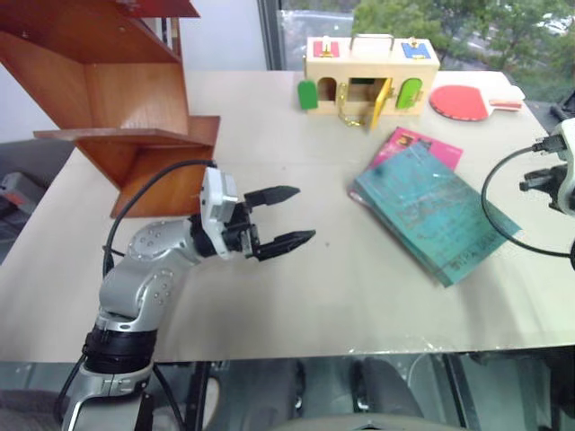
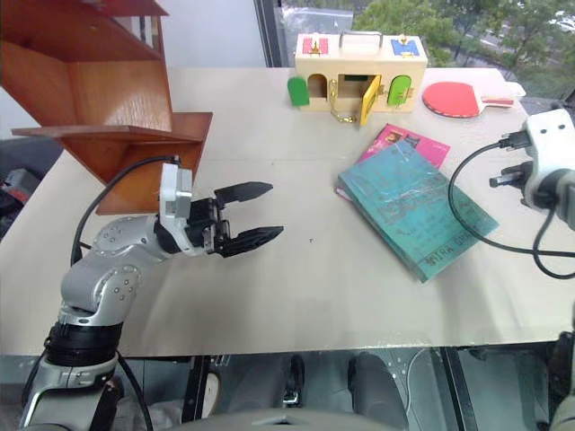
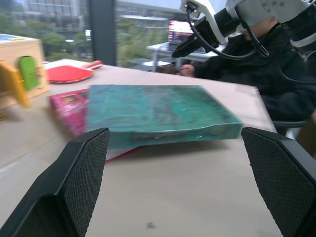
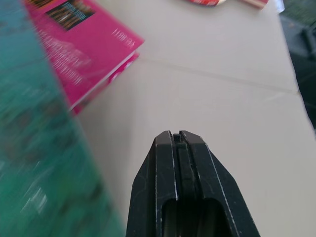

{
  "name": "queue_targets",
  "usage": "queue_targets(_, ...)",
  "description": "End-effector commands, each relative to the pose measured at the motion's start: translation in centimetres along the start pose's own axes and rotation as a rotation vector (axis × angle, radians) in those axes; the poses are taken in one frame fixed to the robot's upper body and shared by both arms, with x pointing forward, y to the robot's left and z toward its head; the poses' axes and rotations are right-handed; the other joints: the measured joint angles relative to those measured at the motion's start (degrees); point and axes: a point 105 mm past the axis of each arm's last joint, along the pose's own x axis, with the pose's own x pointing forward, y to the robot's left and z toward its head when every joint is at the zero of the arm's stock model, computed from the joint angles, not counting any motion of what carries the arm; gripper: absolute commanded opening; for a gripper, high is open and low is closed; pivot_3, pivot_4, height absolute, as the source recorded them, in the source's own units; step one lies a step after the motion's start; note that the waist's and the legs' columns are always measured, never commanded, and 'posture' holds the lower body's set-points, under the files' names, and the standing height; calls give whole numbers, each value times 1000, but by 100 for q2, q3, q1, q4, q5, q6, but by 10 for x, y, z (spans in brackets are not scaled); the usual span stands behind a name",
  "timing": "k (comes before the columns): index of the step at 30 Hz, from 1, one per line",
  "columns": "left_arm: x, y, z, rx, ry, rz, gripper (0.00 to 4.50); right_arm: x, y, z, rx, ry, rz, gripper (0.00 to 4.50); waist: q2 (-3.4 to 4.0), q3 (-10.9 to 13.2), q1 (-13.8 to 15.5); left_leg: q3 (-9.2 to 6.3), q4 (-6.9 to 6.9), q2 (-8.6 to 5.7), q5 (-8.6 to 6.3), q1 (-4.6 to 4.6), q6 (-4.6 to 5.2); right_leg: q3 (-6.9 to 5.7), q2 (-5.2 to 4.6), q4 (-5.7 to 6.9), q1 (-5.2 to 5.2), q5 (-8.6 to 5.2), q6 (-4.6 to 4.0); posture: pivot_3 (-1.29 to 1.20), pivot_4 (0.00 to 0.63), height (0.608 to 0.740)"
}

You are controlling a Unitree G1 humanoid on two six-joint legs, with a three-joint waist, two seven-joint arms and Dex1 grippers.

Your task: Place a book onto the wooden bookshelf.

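Observation:
The robot's right gripper is closed next to the teal-green book's far long edge [image 1: 463,180], so it should move around to the near short edge [image 1: 485,258] and open there.
The teal-green book [image 1: 429,214] lies flat on the table to the right of centre, resting partly on a smaller magenta-pink book [image 1: 431,144]. The wooden bookshelf [image 1: 117,99], reddish-brown with stepped boards, stands at the far left of the table. My left gripper [image 1: 304,214] hovers open over the table's middle, level and pointing toward the book's long edge [image 3: 163,131], well short of it. My right gripper [image 4: 176,134] is shut on nothing, raised above the table beside the book's right side; its closed tip [image 3: 181,51] appears beyond the book in the left wrist view.
A pale wooden box with coloured doors [image 1: 368,76] and a red table-tennis paddle [image 1: 463,101] sit at the back. The table's front edge [image 1: 296,350] is near. A person in dark clothing [image 3: 256,69] sits past the table's right side.

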Motion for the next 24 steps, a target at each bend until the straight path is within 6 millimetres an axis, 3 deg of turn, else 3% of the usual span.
queue_targets(1,3,-3,4,-14,-15,-58,4500,-35,8,-26,-77,74,44,77,1,0,93,-2,0,-1,0,0,0,-5,0,2,1,0,0,0,150,740)
queue_targets(3,7,-2,3,-17,-15,-83,4500,-46,22,-55,-120,166,116,77,-4,-2,135,-30,2,-5,0,-8,0,-32,10,-4,7,-3,0,0,150,740)
queue_targets(5,10,-1,3,-14,-16,-96,4500,-47,37,-72,-123,205,179,77,-6,-4,120,-36,9,-5,0,-16,-1,-36,20,-8,8,-8,7,0,150,740)
queue_targets(10,11,2,5,-9,-15,-101,4500,-38,63,-86,-87,201,257,77,-21,-6,2,-10,15,-10,-1,1,1,-13,19,2,12,-3,17,0,150,740)
queue_targets(14,11,1,5,-7,-13,-98,4500,-23,72,-78,-50,160,260,77,-18,-4,-20,-19,17,-4,1,5,-1,-5,34,8,13,-3,16,0,150,740)
queue_targets(24,8,0,5,1,-13,-63,4500,11,84,-35,-35,65,260,77,-17,-3,-22,-19,17,-4,15,-5,-25,-3,35,0,6,-3,15,0,150,740)
